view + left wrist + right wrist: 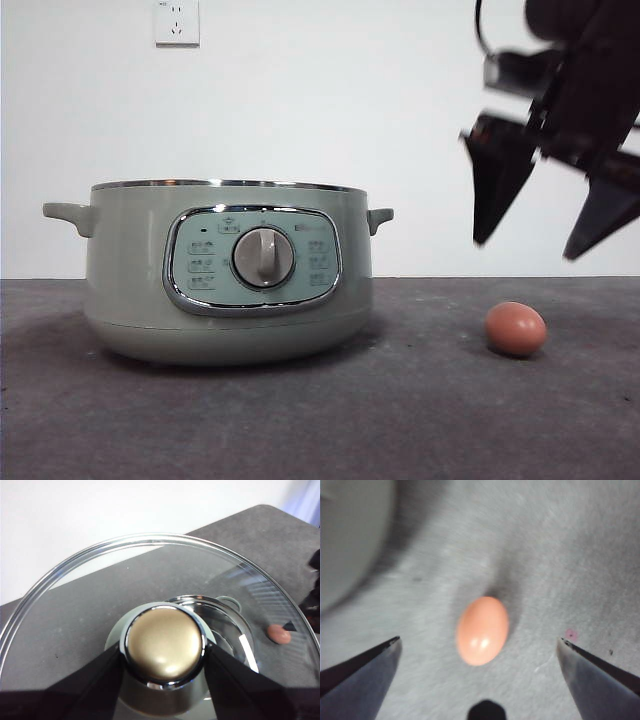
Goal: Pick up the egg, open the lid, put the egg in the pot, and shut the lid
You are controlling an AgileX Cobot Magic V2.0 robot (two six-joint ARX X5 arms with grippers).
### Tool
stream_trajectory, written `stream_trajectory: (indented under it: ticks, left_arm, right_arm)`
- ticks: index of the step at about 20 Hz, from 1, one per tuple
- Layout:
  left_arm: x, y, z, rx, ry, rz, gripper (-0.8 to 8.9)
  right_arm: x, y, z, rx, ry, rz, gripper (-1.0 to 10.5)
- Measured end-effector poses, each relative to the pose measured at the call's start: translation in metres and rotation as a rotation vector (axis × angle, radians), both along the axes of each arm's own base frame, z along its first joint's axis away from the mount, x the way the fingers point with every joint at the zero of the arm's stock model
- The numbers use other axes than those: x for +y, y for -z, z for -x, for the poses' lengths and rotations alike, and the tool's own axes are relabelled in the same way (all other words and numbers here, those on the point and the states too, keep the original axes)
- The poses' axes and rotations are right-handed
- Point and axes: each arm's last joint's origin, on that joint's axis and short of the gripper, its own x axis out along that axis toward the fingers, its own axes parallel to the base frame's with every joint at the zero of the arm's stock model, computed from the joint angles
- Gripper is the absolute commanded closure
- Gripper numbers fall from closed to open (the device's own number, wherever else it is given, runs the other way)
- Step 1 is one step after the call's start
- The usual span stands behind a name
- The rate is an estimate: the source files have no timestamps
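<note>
A bright steel rim [228, 183] goes round the pot's opening [228, 272]. I should expect a shiny steel bowl to be hidden inside when I bring the egg over.
The reddish-brown egg [516, 329] lies on the dark table to the right of the pot [130, 270]. My right gripper [525, 248] hangs open above the egg, apart from it. In the right wrist view the egg [482, 630] lies between the spread jaws of the right gripper [479, 640]. The pot stands open, its steel rim bare. My left gripper [162, 655] is shut on the round knob [164, 642] of the glass lid [100, 590] and holds it high above the pot [230, 601], out of the front view. The egg [278, 633] shows through the glass.
The pot's wall [350, 540] shows close beside the egg in the right wrist view. A white wall with a socket [177, 22] stands behind the table. The dark table [400, 420] runs in front of the pot and egg.
</note>
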Motion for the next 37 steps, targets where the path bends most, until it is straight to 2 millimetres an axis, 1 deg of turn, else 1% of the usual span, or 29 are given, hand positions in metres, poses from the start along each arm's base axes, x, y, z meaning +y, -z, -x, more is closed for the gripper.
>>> stream_trajectory:
  ticks: [3,4,5,6,12,15,16,18,19,21,22,25,32,34,35,37]
  left_arm:
    - [0.005,0.001,0.018,0.006,0.0,-0.001,8.2]
    - [0.006,0.002,0.021,0.018,0.0,-0.004,8.2]
    - [0.006,0.003,0.023,0.031,-0.001,-0.008,8.2]
    - [0.006,0.004,0.024,0.04,0.0,-0.011,8.2]
    - [0.007,0.004,0.025,0.042,-0.001,-0.011,8.2]
    - [0.007,0.004,0.025,0.042,0.0,-0.011,8.2]
    - [0.007,0.004,0.025,0.042,0.0,-0.011,8.2]
    - [0.007,0.004,0.025,0.042,0.0,-0.011,8.2]
    - [0.007,0.004,0.025,0.042,0.0,-0.011,8.2]
    - [0.007,0.004,0.025,0.042,0.0,-0.011,8.2]
    - [0.007,0.004,0.025,0.042,0.0,-0.011,8.2]
    - [0.007,0.005,0.025,0.042,0.0,-0.012,8.2]
    - [0.007,0.005,0.025,0.042,-0.001,-0.011,8.21]
    - [0.007,0.005,0.025,0.042,-0.001,-0.011,8.2]
    - [0.007,0.005,0.025,0.042,-0.001,-0.011,8.2]
    - [0.007,0.005,0.025,0.042,0.0,-0.012,8.2]
  right_arm:
    - [0.009,0.019,-0.008,0.037,0.005,0.034,3.2]
    - [0.011,0.024,-0.01,0.045,0.01,0.036,3.3]
    - [0.013,0.029,-0.012,0.053,0.015,0.039,3.5]
    - [0.015,0.033,-0.014,0.063,0.021,0.048,3.9]
    - [0.017,0.048,-0.019,0.089,0.052,0.074,4.1]
    - [0.018,0.052,-0.02,0.1,0.057,0.075,5.2]
    - [0.018,0.052,-0.02,0.099,0.058,0.074,5.8]
    - [0.019,0.052,-0.021,0.092,0.059,0.071,7.4]
    - [0.019,0.052,-0.021,0.088,0.058,0.069,7.7]
    - [0.019,0.051,-0.022,0.082,0.06,0.063,7.7]
    - [0.019,0.051,-0.022,0.082,0.064,0.059,8.0]
    - [0.019,0.051,-0.023,0.083,0.066,0.05,9.5]
    - [0.02,0.05,-0.023,0.083,0.065,0.045,9.6]
    - [0.019,0.046,-0.021,0.075,0.065,0.041,9.6]
    - [0.018,0.038,-0.019,0.059,0.065,0.034,9.6]
    - [0.017,0.009,-0.015,-0.014,0.065,0.005,9.6]
